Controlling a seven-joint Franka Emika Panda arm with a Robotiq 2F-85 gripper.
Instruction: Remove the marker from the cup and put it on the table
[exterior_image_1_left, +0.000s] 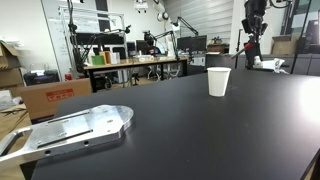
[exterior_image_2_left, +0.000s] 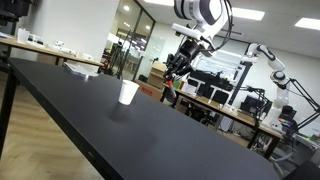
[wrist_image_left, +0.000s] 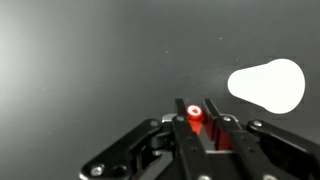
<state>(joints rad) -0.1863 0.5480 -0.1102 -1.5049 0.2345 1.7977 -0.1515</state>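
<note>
The marker is hanging clear of the white paper cup (exterior_image_2_left: 128, 92), so the robot's gripper should continue to bring it down toward the open black table (exterior_image_2_left: 178, 132) until it touches down.
My gripper (wrist_image_left: 200, 108) is shut on the marker (wrist_image_left: 195, 115), whose red end points at the wrist camera from between the fingers. The white paper cup (wrist_image_left: 268, 85) appears from above to the right of the jaws, on the black table (wrist_image_left: 80, 60). In both exterior views the cup (exterior_image_1_left: 218, 82) (exterior_image_2_left: 127, 93) stands upright on the table (exterior_image_1_left: 200, 130) (exterior_image_2_left: 150, 130). The gripper (exterior_image_1_left: 251, 50) (exterior_image_2_left: 174, 72) hangs well above the table and away from the cup. The marker can be seen in the gripper in those views.
A flat metal plate (exterior_image_1_left: 70, 130) lies at a table corner. Cluttered workbenches (exterior_image_1_left: 130, 62) and cardboard boxes (exterior_image_1_left: 50, 95) stand beyond the table. Another white robot arm (exterior_image_2_left: 270, 60) stands further off.
</note>
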